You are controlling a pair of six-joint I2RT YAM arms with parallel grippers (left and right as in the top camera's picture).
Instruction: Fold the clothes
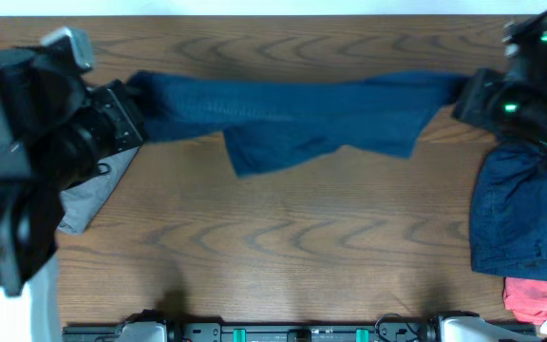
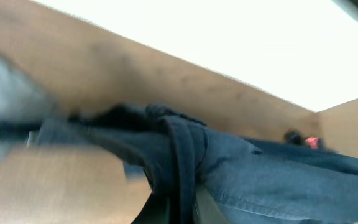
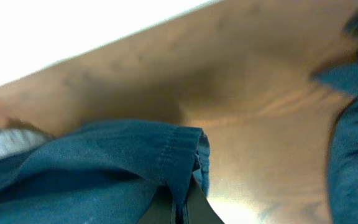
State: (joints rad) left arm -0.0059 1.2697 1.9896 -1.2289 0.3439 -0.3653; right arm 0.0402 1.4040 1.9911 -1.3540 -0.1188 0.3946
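The robot should swing the navy garment toward the table's far edge (image 1: 297,19) and then pull it back flat, because it hangs as a narrow, uneven strip (image 1: 316,119) between the robot's grippers.
A dark navy blue garment (image 1: 297,116) is stretched across the far half of the table between my two grippers. My left gripper (image 1: 133,104) is shut on its left end, seen bunched between the fingers in the left wrist view (image 2: 179,155). My right gripper (image 1: 465,95) is shut on its right end, whose seamed edge shows in the right wrist view (image 3: 179,162). A grey garment (image 1: 93,195) lies at the left under the left arm. Another navy garment (image 1: 516,214) lies at the right, with a red one (image 1: 532,299) at the front right corner.
The wooden table (image 1: 283,247) spreads in front of the stretched garment. Black equipment (image 1: 292,332) runs along the front edge. The left arm's bulk (image 1: 17,161) covers the left side.
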